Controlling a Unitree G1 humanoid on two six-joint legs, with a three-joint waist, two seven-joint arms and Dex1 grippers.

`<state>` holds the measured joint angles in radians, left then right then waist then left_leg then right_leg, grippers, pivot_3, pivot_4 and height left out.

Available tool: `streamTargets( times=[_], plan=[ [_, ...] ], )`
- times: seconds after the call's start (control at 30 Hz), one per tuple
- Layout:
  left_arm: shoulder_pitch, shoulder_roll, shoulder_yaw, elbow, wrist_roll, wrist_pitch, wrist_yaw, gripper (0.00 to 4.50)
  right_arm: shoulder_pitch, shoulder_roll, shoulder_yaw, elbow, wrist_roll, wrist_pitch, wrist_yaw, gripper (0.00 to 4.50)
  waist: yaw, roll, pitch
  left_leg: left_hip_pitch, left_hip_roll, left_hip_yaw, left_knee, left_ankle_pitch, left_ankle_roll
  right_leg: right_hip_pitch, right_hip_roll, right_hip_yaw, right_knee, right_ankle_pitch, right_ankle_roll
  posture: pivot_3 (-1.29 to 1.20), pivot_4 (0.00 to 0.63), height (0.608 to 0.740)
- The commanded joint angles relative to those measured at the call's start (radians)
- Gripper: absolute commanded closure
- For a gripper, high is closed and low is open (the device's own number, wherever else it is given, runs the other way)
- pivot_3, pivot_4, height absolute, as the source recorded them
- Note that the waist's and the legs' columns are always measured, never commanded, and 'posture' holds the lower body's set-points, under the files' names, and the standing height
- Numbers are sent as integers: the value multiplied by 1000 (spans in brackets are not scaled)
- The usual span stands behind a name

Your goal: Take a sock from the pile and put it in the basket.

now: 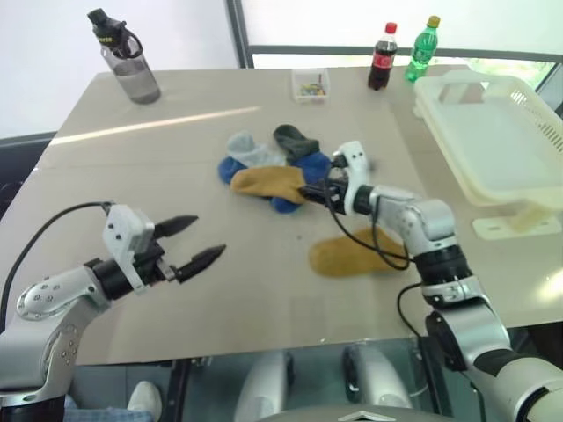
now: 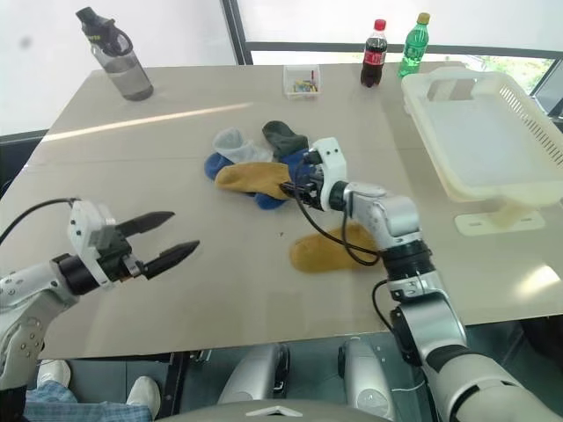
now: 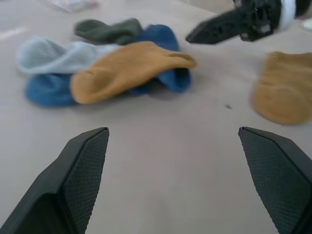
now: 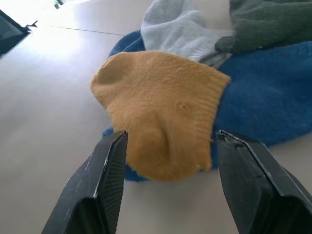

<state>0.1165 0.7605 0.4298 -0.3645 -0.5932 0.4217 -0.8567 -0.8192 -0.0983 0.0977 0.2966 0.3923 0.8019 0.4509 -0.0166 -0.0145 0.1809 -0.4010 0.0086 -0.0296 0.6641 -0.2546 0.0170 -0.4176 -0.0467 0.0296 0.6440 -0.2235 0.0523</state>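
Observation:
My gripper is going to pull this sock (image 1: 268,183) by its cuff. The top mustard sock's edge (image 1: 255,169) is free all around, so the sock will come off the pile alone.
The pile (image 1: 273,165) of blue, light grey, dark green and mustard socks lies mid-table. On top of it rests a mustard sock (image 4: 161,109). My right gripper (image 1: 310,192) is open at the pile's right edge. Its fingers (image 4: 105,175) stand apart on either side of that sock's cuff, and I cannot tell whether they touch it. Another mustard sock (image 1: 352,253) lies flat by itself, nearer than the pile, under my right forearm. My left gripper (image 1: 208,236) hovers open and empty over bare table, to the near left of the pile. The cream basket (image 1: 515,110) stands at the far right.
A grey water bottle (image 1: 130,61) stands at the far left corner. A small clear box (image 1: 310,85), a cola bottle (image 1: 382,58) and a green bottle (image 1: 422,49) line the far edge. The basket sits raised on a white stand (image 1: 519,225).

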Motion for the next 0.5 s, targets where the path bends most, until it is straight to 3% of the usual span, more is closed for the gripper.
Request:
streamTargets(
  times=[0.03,0.43,0.5],
  plan=[
    [-5,-3,48,-3,11,-31,28,0,-42,21,-37,35,-9,-35,-12,1569,-1,0,0,0,0,-1,0,0,0,0,0,0,0,0,0,0,150,740],
    [6,1,62,-1,22,-41,39,0,-48,40,3,77,-46,4,39,1569,-10,0,0,1,-1,-2,-5,0,0,-1,-1,0,0,0,0,0,150,740],
    [6,0,61,-5,21,-41,38,0,-43,38,15,71,-54,12,47,2108,-16,0,0,1,-1,-2,-5,0,0,-1,-1,0,0,0,0,0,150,740]
  ],
)
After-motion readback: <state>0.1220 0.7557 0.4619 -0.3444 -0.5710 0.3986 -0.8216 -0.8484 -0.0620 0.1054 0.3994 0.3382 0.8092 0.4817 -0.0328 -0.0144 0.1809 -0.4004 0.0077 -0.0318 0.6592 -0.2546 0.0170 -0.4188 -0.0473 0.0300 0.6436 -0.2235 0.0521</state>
